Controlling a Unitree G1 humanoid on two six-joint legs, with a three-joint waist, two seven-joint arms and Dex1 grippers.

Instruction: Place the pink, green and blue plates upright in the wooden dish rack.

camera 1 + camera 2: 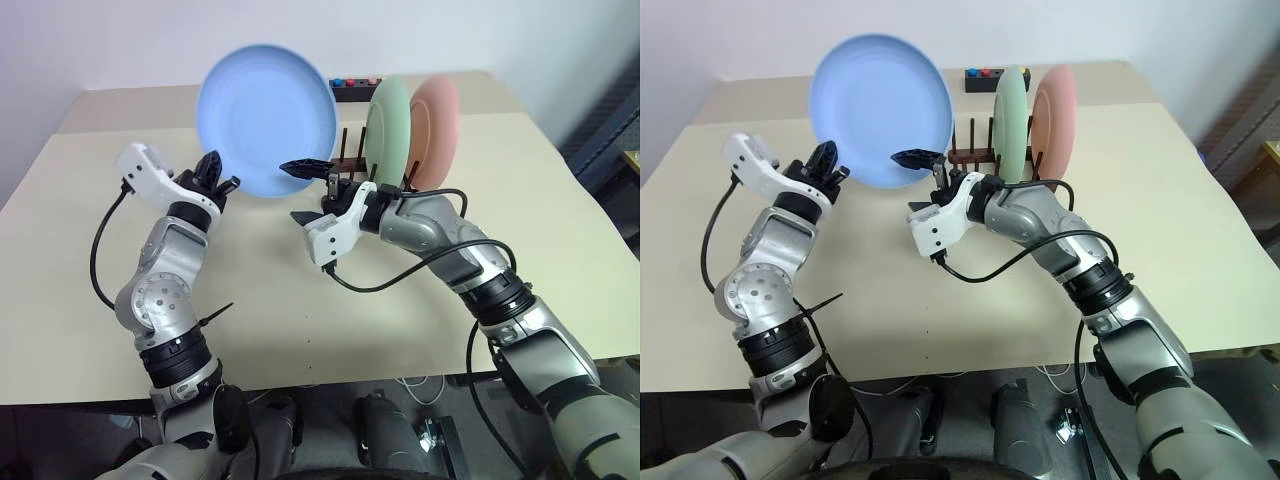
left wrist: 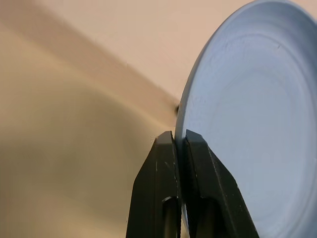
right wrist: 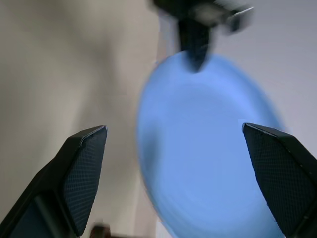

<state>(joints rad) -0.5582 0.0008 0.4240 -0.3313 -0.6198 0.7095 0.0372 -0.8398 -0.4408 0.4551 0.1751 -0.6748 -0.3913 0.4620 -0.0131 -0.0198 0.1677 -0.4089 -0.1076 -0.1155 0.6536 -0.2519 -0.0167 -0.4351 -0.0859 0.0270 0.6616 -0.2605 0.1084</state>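
Observation:
I should use my right gripper to grab the plate by the rim [image 1: 328, 150] nearest the rack and turn it edge-on, because my left gripper is holding the blue plate broadside [image 1: 267, 118] to the rack's slots.
The blue plate [image 1: 265, 118] hangs upright over the table, its lower left rim pinched by my left gripper [image 1: 217, 181], which is shut on it. The left wrist view has the two fingers [image 2: 166, 163] closed on the plate's edge [image 2: 247, 124]. My right gripper [image 1: 301, 190] stands open just right of the plate's lower edge, touching nothing. Its wide-apart fingers [image 3: 84, 168] frame the blue plate [image 3: 208, 163]. The green plate [image 1: 388, 130] and the pink plate [image 1: 437, 130] stand upright side by side in the wooden dish rack [image 1: 965, 150], right of the blue plate.
A small black box with coloured buttons [image 1: 355, 88] sits at the table's far edge behind the rack. Bare beige table [image 1: 300, 320] stretches in front of and beside both arms. Cables loop from each wrist.

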